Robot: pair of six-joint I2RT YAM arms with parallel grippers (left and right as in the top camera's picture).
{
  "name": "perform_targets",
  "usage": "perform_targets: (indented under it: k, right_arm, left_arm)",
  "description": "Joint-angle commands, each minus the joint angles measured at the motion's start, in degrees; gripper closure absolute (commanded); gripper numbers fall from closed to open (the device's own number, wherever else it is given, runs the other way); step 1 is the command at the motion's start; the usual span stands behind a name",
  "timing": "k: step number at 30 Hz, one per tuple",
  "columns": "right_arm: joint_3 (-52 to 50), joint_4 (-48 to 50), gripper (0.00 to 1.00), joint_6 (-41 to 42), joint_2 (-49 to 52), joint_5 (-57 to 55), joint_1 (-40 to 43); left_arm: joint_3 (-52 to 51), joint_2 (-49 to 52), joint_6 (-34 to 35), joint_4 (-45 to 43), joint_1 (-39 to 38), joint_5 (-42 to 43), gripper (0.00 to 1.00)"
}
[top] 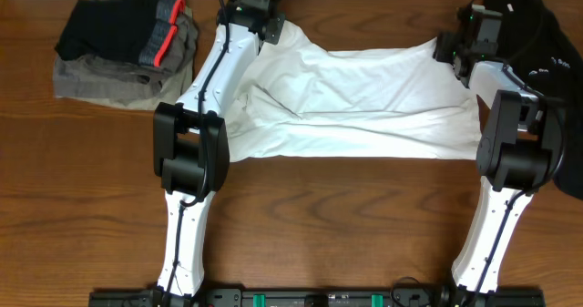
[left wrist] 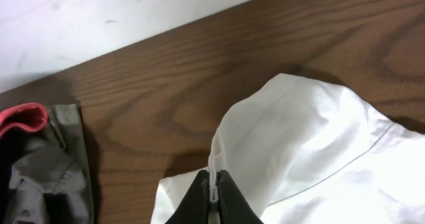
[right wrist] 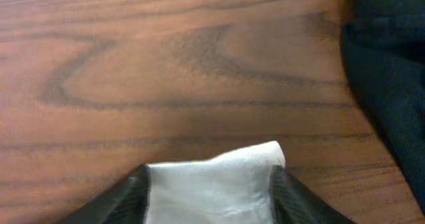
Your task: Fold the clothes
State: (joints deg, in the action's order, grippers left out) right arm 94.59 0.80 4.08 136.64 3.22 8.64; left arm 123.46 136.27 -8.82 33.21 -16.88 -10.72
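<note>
My right gripper's open fingers straddle the white T-shirt's far edge (right wrist: 214,161) next to its corner. I should move them over the T-shirt's corner (right wrist: 275,149) and pinch there before folding.
The white T-shirt (top: 364,107) lies spread across the far half of the wooden table, stretched between the two arms. My left gripper (top: 264,29) is at its far left corner and is shut on a fold of the white cloth (left wrist: 299,137); the fingertips (left wrist: 214,184) pinch a thin edge. My right gripper (top: 453,47) is at the shirt's far right corner. In the right wrist view its fingers (right wrist: 207,181) stand partly open with a flat piece of the white cloth (right wrist: 219,164) between them. No logo shows.
A pile of dark and grey clothes with a red band (top: 127,47) sits at the far left, close to the left gripper (left wrist: 40,164). A black garment (top: 547,52) lies at the far right, beside the right gripper (right wrist: 392,84). The table's far edge (left wrist: 133,44) is near.
</note>
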Motion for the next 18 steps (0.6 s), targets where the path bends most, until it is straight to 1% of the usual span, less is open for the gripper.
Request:
perform_targets:
  k: [1,3,7,9,11,12,13,14,15,16,17,18]
  right_arm:
    - [0.63,0.28,0.55,1.46,1.4,-0.44,-0.39]
    - [0.63,0.22,0.67,1.46,1.4,-0.44,-0.39]
    - [1.25,-0.44,0.81,1.44,1.38,-0.44,-0.2]
    - [2.01,-1.53,0.85,1.46,1.38,-0.44,0.02]
    - [2.34,-1.86,0.85,1.44,1.38,-0.44,0.35]
    - [2.34,-1.81,0.83,1.44,1.38,-0.44,0.48]
    - [2.38,-1.75,0.75,1.44,1.38,-0.44,0.68]
    - [2.38,-1.57,0.6,1.44,1.38,-0.44,0.87]
    - [2.38,-1.27,0.49,1.44,1.38,-0.44,1.16]
    - [2.38,-0.94,0.42,1.44,1.38,-0.44,1.33]
    - [2.38,-0.61,0.39,1.44,1.38,-0.44,1.55]
    - [2.38,-0.35,0.39,1.44,1.38,-0.42,1.7]
  left_arm:
    - [0.26,-1.27,0.52,0.59,0.31,-0.52,0.94]
    - [0.26,-1.27,0.52,0.74,0.31,-0.5,0.94]
    - [0.26,-1.27,0.52,0.74,0.31,-0.52,0.94]
    - [0.26,-1.27,0.52,0.74,0.31,-0.5,0.94]
    - [0.26,-1.27,0.52,0.74,0.31,-0.5,0.94]
    - [0.26,-1.27,0.52,0.72,0.31,-0.5,0.94]
    - [0.26,-1.27,0.52,0.72,0.31,-0.5,0.94]
    - [0.26,-1.27,0.52,0.72,0.31,-0.5,0.94]
    - [0.26,-1.27,0.52,0.72,0.31,-0.52,0.94]
    - [0.26,-1.27,0.52,0.72,0.31,-0.5,0.94]
    - [0.26,-1.27,0.52,0.72,0.31,-0.5,0.94]
    - [0.26,-1.27,0.52,0.68,0.31,-0.5,0.94]
